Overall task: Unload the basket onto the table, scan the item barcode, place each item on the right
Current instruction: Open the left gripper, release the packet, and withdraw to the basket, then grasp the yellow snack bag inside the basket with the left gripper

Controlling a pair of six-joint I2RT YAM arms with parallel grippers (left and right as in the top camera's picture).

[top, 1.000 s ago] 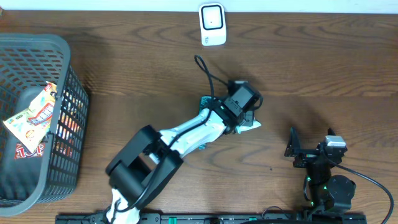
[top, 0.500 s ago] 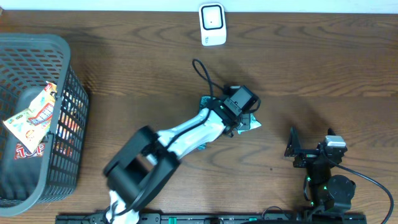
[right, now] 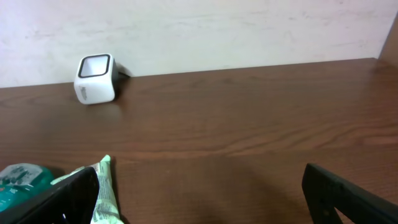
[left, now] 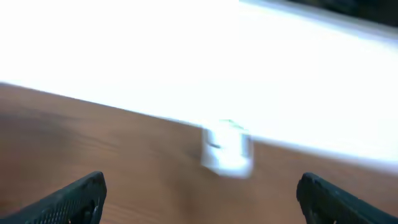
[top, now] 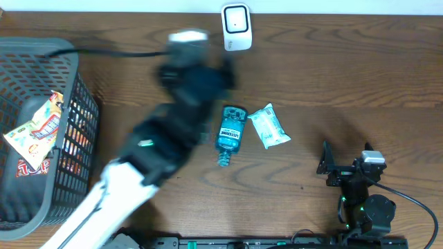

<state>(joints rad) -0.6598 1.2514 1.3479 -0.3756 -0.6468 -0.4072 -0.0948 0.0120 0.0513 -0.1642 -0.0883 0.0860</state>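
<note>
The cream packet (top: 29,137) is lying over the red packet in the open basket. So my left gripper should continue to go there until its fingers close on the cream packet.
A white-and-green packet (top: 269,126) lies flat on the table beside a teal bottle (top: 230,131); its end also shows in the right wrist view (right: 102,186). The white barcode scanner (top: 237,26) stands at the far edge, blurred in the left wrist view (left: 227,146). My left gripper (top: 220,72) is a motion-blurred shape left of the scanner and above the bottle, open and empty (left: 202,202). My right gripper (top: 344,158) rests at the near right, open and empty (right: 202,205), facing the scanner (right: 95,78).
A dark mesh basket (top: 73,62) stands at the left edge with colourful snack packets (top: 34,131) inside. A black cable (top: 118,52) trails from the left arm over the basket's far rim. A pale wall runs behind the scanner.
My left gripper has opened and let go of the packet, which now lies by the bottle. The left arm has swung quickly up and to the left.
</note>
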